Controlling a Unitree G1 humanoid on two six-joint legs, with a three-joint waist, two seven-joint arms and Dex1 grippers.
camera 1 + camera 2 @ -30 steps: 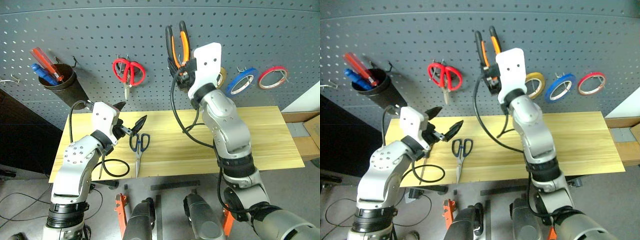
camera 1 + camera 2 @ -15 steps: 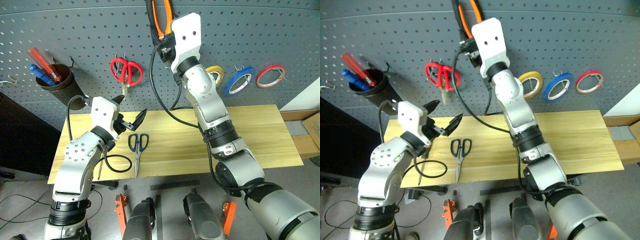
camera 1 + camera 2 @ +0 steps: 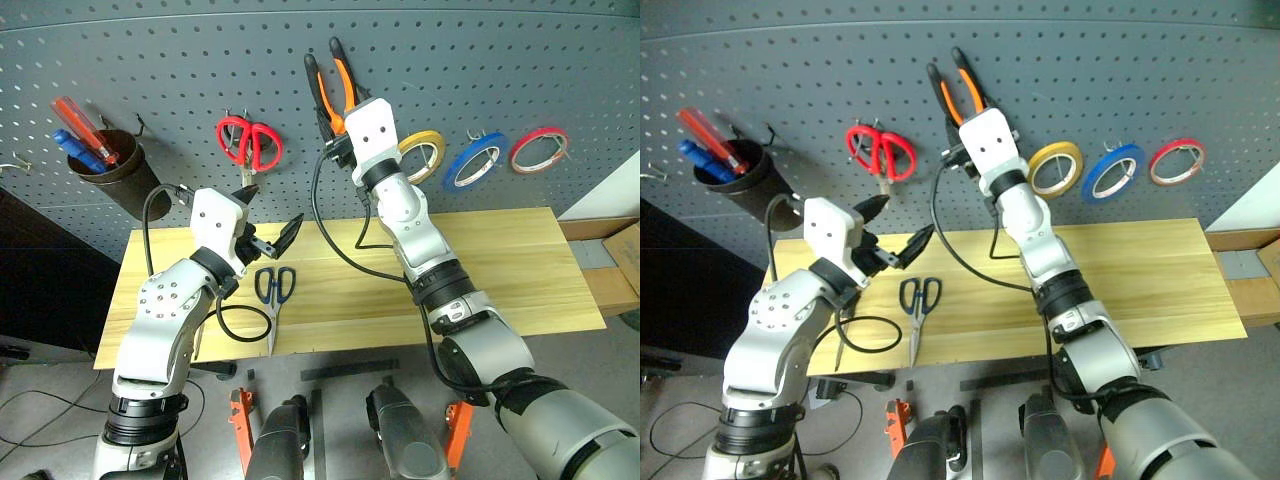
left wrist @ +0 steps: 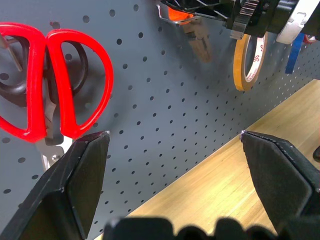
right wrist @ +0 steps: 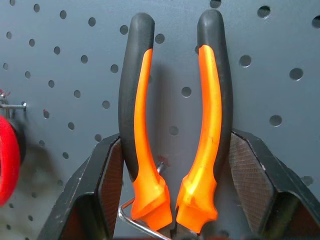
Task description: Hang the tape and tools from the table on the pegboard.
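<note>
I expect the dark blue scissors (image 3: 274, 290) to hang in front when I push their loops on, because a metal hook (image 4: 11, 52) sticks out through the red-handled scissors.
My right gripper (image 5: 175, 150) is open around the pliers (image 3: 345, 85), with orange-and-black handles pointing up, flat against the pegboard (image 3: 560, 60). A metal hook (image 5: 135, 220) shows low between the handles. My left gripper (image 3: 268, 218) is open and holds nothing, hovering above the table (image 3: 520, 270) at its left. Below it the dark blue scissors (image 3: 272, 290) lie on the wood. The slim screwdriver (image 3: 839, 348) lies near the front edge, partly behind my left arm. The blue tape (image 3: 478, 160) hangs on the board.
Red-handled scissors (image 3: 250, 143) hang left of the pliers. A yellow roll (image 3: 420, 150) and a red roll (image 3: 537, 150) flank the blue tape. A dark cup (image 3: 110, 170) with screwdrivers hangs at the far left. Cables trail from both wrists over the table.
My right gripper carried the pliers up the board, then came back down and a little left, rolling its wrist. The left gripper stayed open in about the same spot.
</note>
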